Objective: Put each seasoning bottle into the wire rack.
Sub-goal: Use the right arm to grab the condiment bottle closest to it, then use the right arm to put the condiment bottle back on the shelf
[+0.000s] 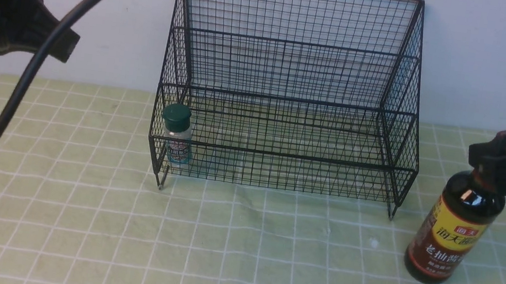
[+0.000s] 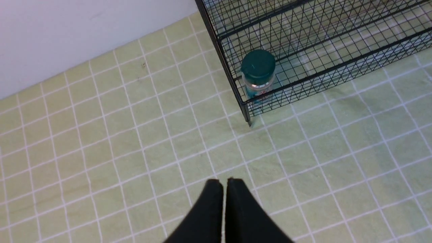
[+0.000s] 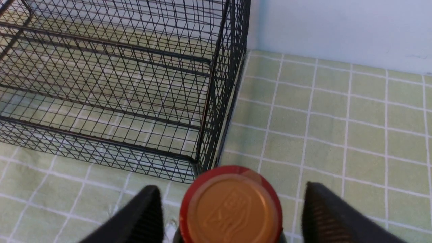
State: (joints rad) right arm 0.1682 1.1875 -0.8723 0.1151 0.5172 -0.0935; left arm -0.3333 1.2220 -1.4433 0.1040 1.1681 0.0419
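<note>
The brown-red covering (image 1: 484, 180) reaches down onto the bottle's neck. That means the whole dark soy-sauce bottle (image 1: 452, 232) will hang from its cap when I lift it.
The black wire rack (image 1: 288, 98) stands at the back middle against the wall. The small clear shaker (image 1: 176, 134) with the green cap stands inside the rack's lower tier, in its front left corner; it also shows in the left wrist view (image 2: 258, 72). The dark soy-sauce bottle (image 1: 454, 232) stands on the cloth to the right of the rack. My right gripper (image 3: 231, 202) is open, its fingers (image 3: 143, 216) on either side of the bottle's brown-red cap (image 3: 231, 206) with gaps on both sides. My left gripper (image 2: 224, 184) is shut and empty, above the cloth left of the rack.
A green checked cloth (image 1: 239, 247) covers the table, with a white wall behind. My left arm (image 1: 7, 7) is raised at the far left, and its black cable (image 1: 20, 87) hangs across the left side. The rack's right front leg (image 1: 390, 211) is close to the bottle.
</note>
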